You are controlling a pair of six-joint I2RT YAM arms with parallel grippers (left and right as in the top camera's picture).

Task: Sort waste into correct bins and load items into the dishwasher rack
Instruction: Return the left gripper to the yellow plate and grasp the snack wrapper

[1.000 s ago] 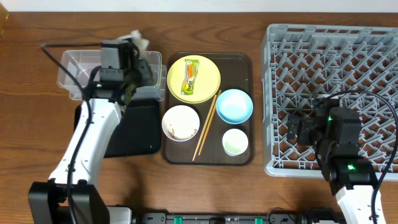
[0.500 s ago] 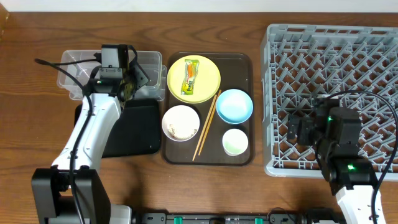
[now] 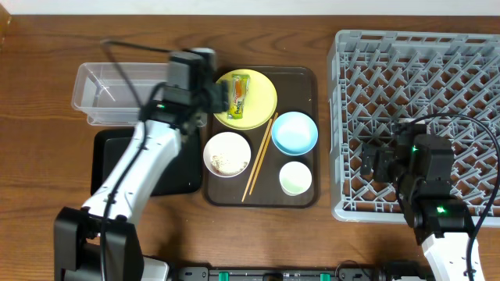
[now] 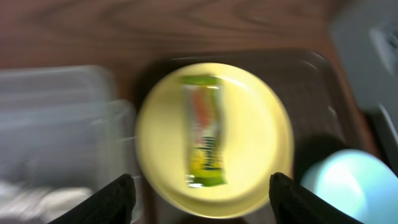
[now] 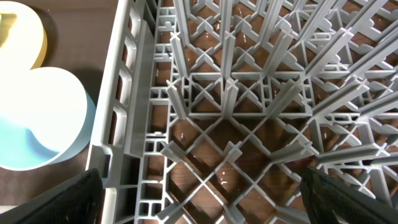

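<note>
My left gripper's open fingers span the yellow-green wrapper's narrow width (image 4: 204, 132). They should go down to the yellow plate next and close on the wrapper's near end (image 3: 235, 114).
My left gripper (image 3: 222, 94) hangs open over the left edge of the round yellow plate (image 3: 262, 97), nothing between its fingers. The yellow-green wrapper (image 3: 239, 97) lies on that plate; in the blurred left wrist view the wrapper (image 4: 204, 140) sits just ahead of my left gripper (image 4: 203, 202). A light blue bowl (image 3: 294, 132), a white bowl (image 3: 227, 154) with crumbs, a pale cup (image 3: 296, 178) and chopsticks (image 3: 259, 158) share the brown tray (image 3: 308, 78). My right gripper (image 3: 367, 161) stands open above the grey rack (image 3: 422, 78); its wrist view shows the bare lattice (image 5: 230, 112).
The clear box (image 3: 117, 94) lies at the back left, with the flat black tray (image 3: 152, 168) in front of it under my left arm. The rack's left wall (image 5: 124, 124) stands between my right gripper and the blue bowl (image 5: 37, 118).
My left gripper swung right, from above the clear box to above the yellow plate, and opened. The white scrap at its fingers is gone from them. The right arm stayed still.
</note>
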